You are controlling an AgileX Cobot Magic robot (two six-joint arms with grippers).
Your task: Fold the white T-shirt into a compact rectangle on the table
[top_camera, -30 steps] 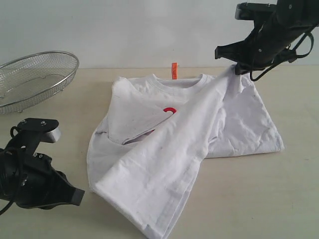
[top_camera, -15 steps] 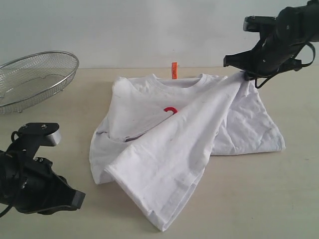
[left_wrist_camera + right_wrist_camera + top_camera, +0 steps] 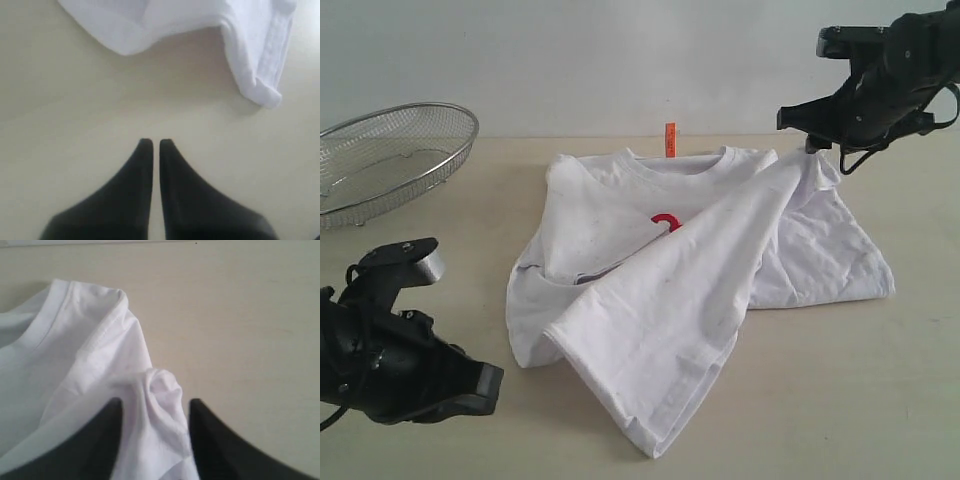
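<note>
The T-shirt's hem runs at a slant across the chest (image 3: 665,252) from the shoulder at my right gripper. So next my left gripper grabs the hem's near corner (image 3: 554,332) and brings it to the other shoulder.
The white T-shirt (image 3: 670,290) lies on the table (image 3: 880,380), neck to the far side, orange tag (image 3: 670,140) standing up. One side is folded diagonally across the chest, hiding most of the red lettering (image 3: 665,222). My right gripper (image 3: 812,148) hangs over the shirt's far right corner. In the right wrist view its jaws (image 3: 155,402) stand open, with a bunched fold of the shirt (image 3: 162,390) loose between them. My left gripper (image 3: 492,385) rests near the front left, shut and empty (image 3: 156,142), a short way from the shirt's hem (image 3: 260,85).
A round wire-mesh basket (image 3: 390,150) stands at the far left of the table. Bare tabletop lies in front of the shirt and to its right.
My right gripper has shifted right and lower and opened its jaws, releasing the shirt corner. The folded panel has settled flatter. My left arm has edged slightly right.
</note>
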